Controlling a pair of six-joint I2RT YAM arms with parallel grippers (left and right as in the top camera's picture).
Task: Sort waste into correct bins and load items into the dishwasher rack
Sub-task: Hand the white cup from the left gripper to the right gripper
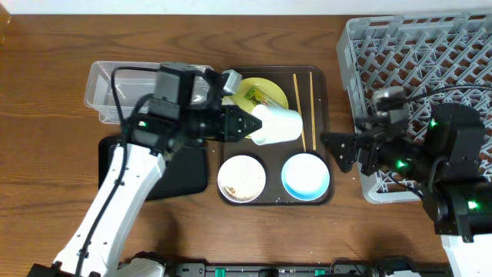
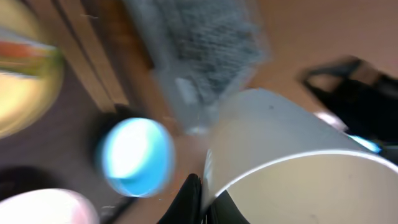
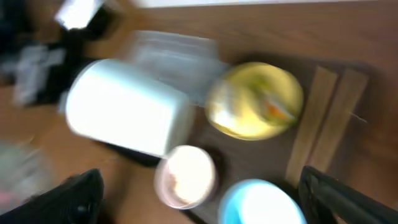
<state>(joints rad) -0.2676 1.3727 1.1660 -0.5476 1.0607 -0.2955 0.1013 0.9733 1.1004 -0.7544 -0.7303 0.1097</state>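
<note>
The white cup's rim (image 1: 258, 125) is in my left gripper, far from the rack, so my right gripper should take the cup (image 1: 289, 126) and put it upside down in the rack.
My left gripper (image 1: 250, 125) is shut on the rim of a white cup (image 1: 277, 125), held on its side above the brown serving tray (image 1: 327, 138); the wrist view shows the rim pinched (image 2: 202, 199). The yellow plate (image 1: 261, 94) with the green-and-orange wrapper (image 1: 257, 98) lies behind the cup. The white bowl (image 1: 241, 178) holds scraps, next to the light blue bowl (image 1: 305, 175). Two chopsticks (image 1: 304, 108) lie at the tray's right. My right gripper (image 1: 338, 150) is open and empty between tray and rack (image 1: 430, 46). I see a crumpled white tissue on the yellow plate.
The clear tub (image 1: 108, 85) stands at the back left, partly under my left arm. The black tray (image 1: 188, 173) lies in front of it, left of the brown tray. My right arm rests over the rack's front left corner.
</note>
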